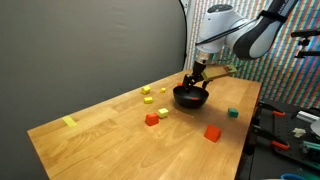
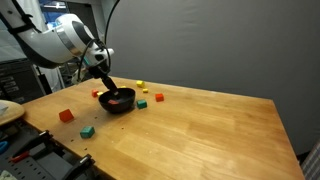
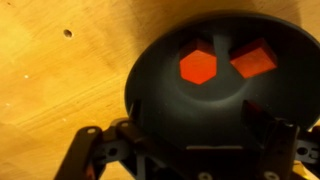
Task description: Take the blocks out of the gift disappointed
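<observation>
The bowl's empty bottom [image 3: 195, 118] is below my open fingers, which are short of the red blocks, so next I move my gripper over the brighter red block [image 3: 198, 63] before I close it.
The small black bowl [image 1: 191, 98] [image 2: 117, 101] stands on the wooden table in both exterior views. In the wrist view two red blocks [image 3: 198, 66] [image 3: 253, 58] lie inside the bowl [image 3: 185, 110]. My gripper [image 1: 197, 79] [image 2: 106, 88] [image 3: 197, 118] hangs open just above the bowl's rim, its dark fingers [image 3: 132, 130] spread to either side with nothing between them. Loose on the table are yellow blocks [image 1: 150, 99], a small red block [image 1: 152, 119], a larger red-orange block [image 1: 212, 132] [image 2: 66, 115] and a green block [image 1: 232, 113] [image 2: 87, 131].
A flat yellow tape strip [image 1: 69, 122] lies near one table corner. Past the table edge beside the robot is a cluttered bench with tools [image 1: 290, 135] [image 2: 30, 150]. A dark curtain hangs behind. A small hole [image 3: 67, 33] marks the wood.
</observation>
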